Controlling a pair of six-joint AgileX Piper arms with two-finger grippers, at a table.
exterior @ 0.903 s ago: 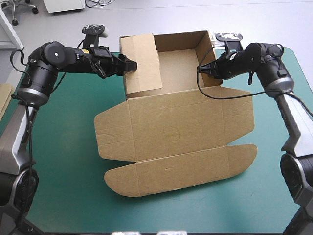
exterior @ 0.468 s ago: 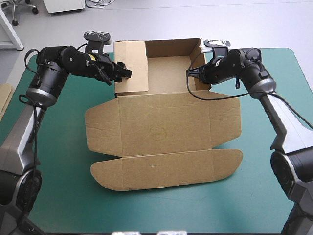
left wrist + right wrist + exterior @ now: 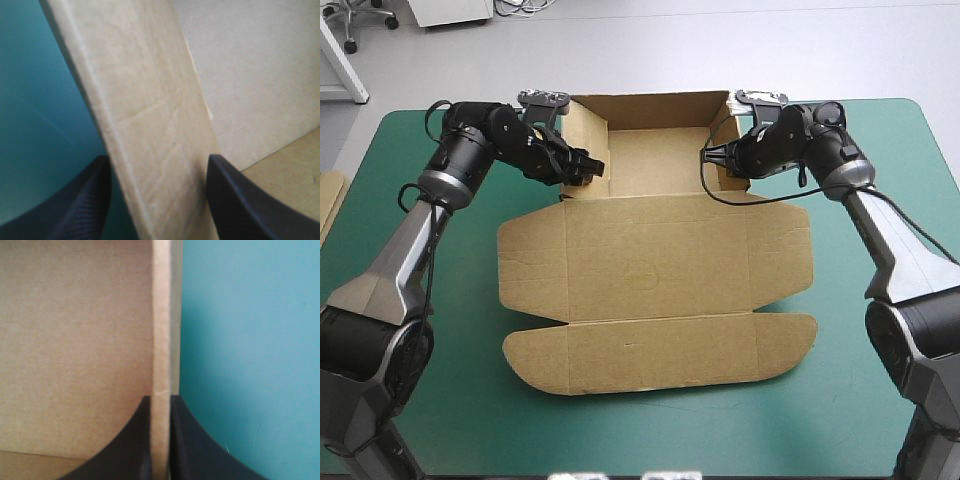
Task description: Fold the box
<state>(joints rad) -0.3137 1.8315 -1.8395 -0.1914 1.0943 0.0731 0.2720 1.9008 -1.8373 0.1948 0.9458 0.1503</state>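
Note:
The lid (image 3: pixel 658 258) is joined to the tray by a crease (image 3: pixel 655 196), so the lid will slide along flat when the robot pulls the tray by its sides.
The brown box (image 3: pixel 655 270) lies mid-table, its tray part at the far side with walls raised and its lid flat toward the front edge. My left gripper (image 3: pixel 588 167) is at the tray's left wall (image 3: pixel 586 130). In the left wrist view that wall's flap (image 3: pixel 155 125) stands tilted between the black fingers of the left gripper (image 3: pixel 157 157), which are well apart. My right gripper (image 3: pixel 712 155) is shut on the tray's right wall (image 3: pixel 732 160). In the right wrist view the board's edge (image 3: pixel 161 315) runs straight up from the right gripper (image 3: pixel 160 397), tray inside on one side, teal-green cover on the other.
The teal-green cover (image 3: pixel 880 330) shows bare on both sides of the box and along the front. A strip of more brown board (image 3: pixel 328 205) lies at the table's left edge.
The box has slid left and squared up with the table. The left flap, earlier leaning wide into the tray, now stands steeper and narrower. Both arms came down.

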